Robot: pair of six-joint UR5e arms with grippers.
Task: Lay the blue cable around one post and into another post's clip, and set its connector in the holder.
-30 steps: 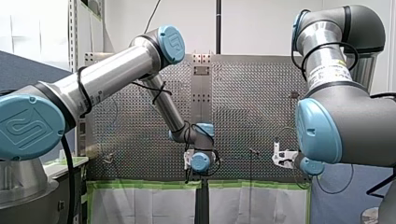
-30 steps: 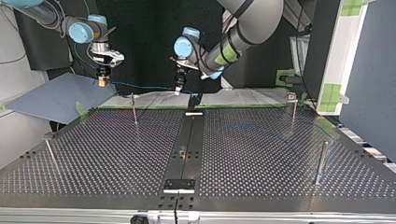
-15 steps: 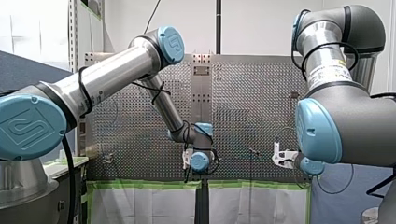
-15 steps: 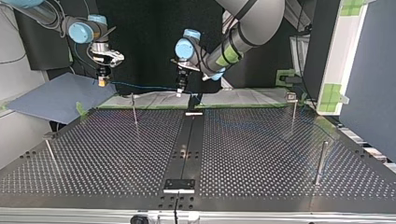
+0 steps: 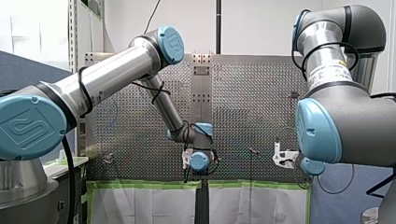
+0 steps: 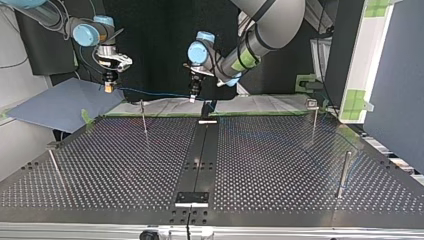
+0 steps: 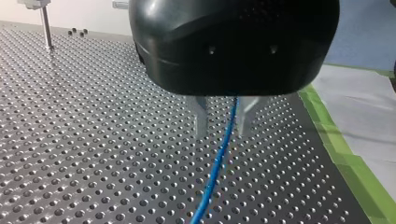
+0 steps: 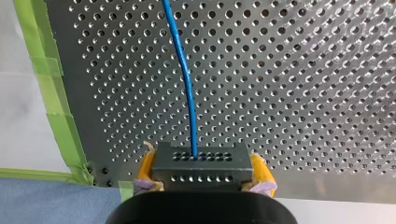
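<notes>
The blue cable (image 8: 184, 70) comes out of its connector in a shallow bow (image 8: 191, 107), so it will stay almost straight, with little slack, when the robot carries it.
The blue cable (image 6: 150, 93) runs level above the table's far edge in the top view, between my two grippers. My right gripper (image 8: 204, 169), with yellow pads (image 8: 146, 164), is shut on the cable's black connector (image 8: 201, 158). In the top view it hangs at the far left (image 6: 109, 86). My left gripper (image 7: 223, 122) points down over the perforated plate. Its metal fingers (image 7: 201, 116) stand apart on either side of the cable (image 7: 219, 163), and a gap shows beside the cable. In the top view it is near the middle of the far edge (image 6: 193, 95).
Thin posts stand on the perforated table (image 6: 280, 170): one at the far left (image 6: 143, 117), one at the far right (image 6: 314, 120), one at the near right (image 6: 344, 172) and one at the near left (image 6: 54, 165). A black plate (image 6: 191, 198) sits on the centre strip near the front edge.
My left gripper has shifted a little toward the top view's right along the cable. My right arm and the connector have not moved.
</notes>
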